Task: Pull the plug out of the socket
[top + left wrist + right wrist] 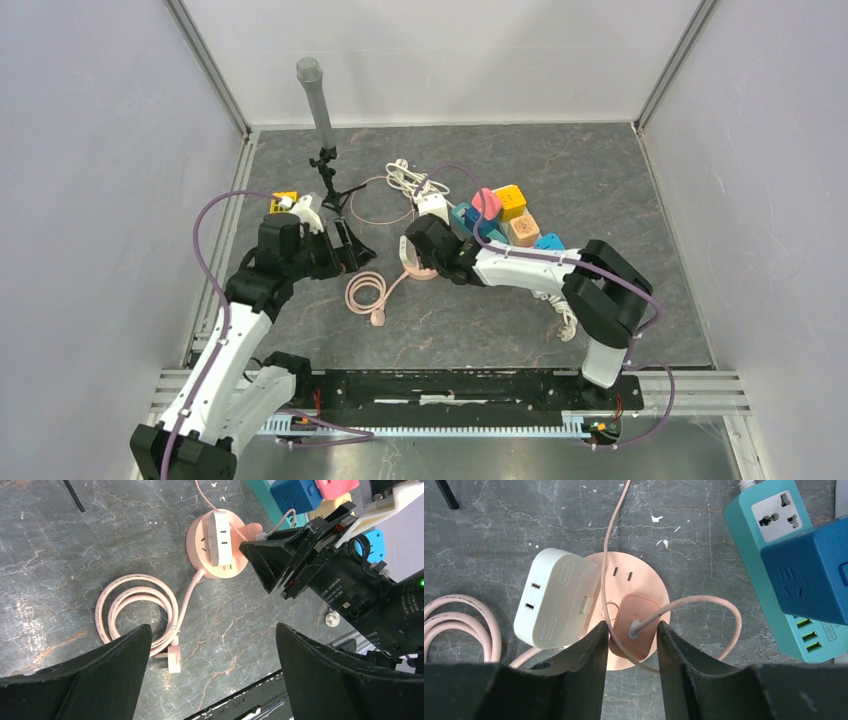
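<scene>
The pink socket [198, 546] is lying free while my right gripper holds the pink plug. So my left gripper should hold the socket still at the white adapter [220, 539] before the pull.
A round pink socket [639, 572] lies on the grey table. A pink plug [640, 611] with a pink cable sits in it, beside a white adapter [555, 597]. My right gripper [631, 625] has one finger on each side of the pink plug and is shut on it, with the cable running past the left finger. In the top view the right gripper [418, 246] is over the socket [417, 270]. My left gripper [214, 635] is open and empty, above the table to the left of the socket [200, 547], by the coiled pink cord [137, 607].
A teal power strip [769, 535] and a blue cube socket [809, 575] lie right of the pink socket. Coloured blocks [505, 215] and a white cable bundle [405, 178] lie behind it. A black tripod stand with a grey tube [330, 180] stands at the back left.
</scene>
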Robot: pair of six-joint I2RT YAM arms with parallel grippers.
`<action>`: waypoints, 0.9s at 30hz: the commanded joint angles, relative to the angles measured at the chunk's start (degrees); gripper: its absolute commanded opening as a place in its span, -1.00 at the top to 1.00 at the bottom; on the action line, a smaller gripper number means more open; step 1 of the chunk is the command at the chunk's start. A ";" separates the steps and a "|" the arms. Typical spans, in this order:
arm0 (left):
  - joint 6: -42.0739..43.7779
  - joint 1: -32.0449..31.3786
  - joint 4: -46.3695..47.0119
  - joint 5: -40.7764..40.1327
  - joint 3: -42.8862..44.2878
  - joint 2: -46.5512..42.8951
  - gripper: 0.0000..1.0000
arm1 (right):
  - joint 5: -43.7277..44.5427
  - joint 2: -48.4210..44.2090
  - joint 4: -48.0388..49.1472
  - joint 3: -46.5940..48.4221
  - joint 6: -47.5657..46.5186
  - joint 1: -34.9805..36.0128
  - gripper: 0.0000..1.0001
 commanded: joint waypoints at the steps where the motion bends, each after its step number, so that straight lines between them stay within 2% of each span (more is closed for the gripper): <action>1: -3.96 0.18 4.38 1.09 -0.74 2.60 -1.00 | -1.09 1.47 1.15 2.02 -1.73 -0.87 0.17; 5: -6.29 -0.44 9.46 2.60 -3.70 4.59 -1.00 | -0.83 1.62 0.93 2.28 -3.62 -0.93 0.28; 8: -8.18 -2.88 10.93 2.27 -4.85 7.56 -1.00 | -2.63 1.76 0.88 2.61 -5.36 -0.77 0.43; 11: -11.55 -6.15 11.98 -3.10 -5.19 10.09 -1.00 | -4.92 1.17 0.84 2.29 -7.00 -0.12 0.44; 15: -16.35 -11.37 18.48 -8.63 -6.12 12.82 -1.00 | -7.58 0.06 0.34 1.50 -7.79 1.63 0.43; 19: -17.99 -13.99 19.20 -14.32 -4.75 17.22 -0.94 | -8.53 0.01 0.31 0.63 -7.66 2.28 0.35; 24: -19.93 -14.94 20.42 -17.66 -3.75 22.08 -0.82 | -6.01 0.05 0.44 -0.03 -6.86 2.32 0.02; 27: -20.07 -15.50 21.06 -19.26 -2.57 24.96 -0.82 | -3.42 -0.59 1.82 -0.51 -6.65 2.33 -0.05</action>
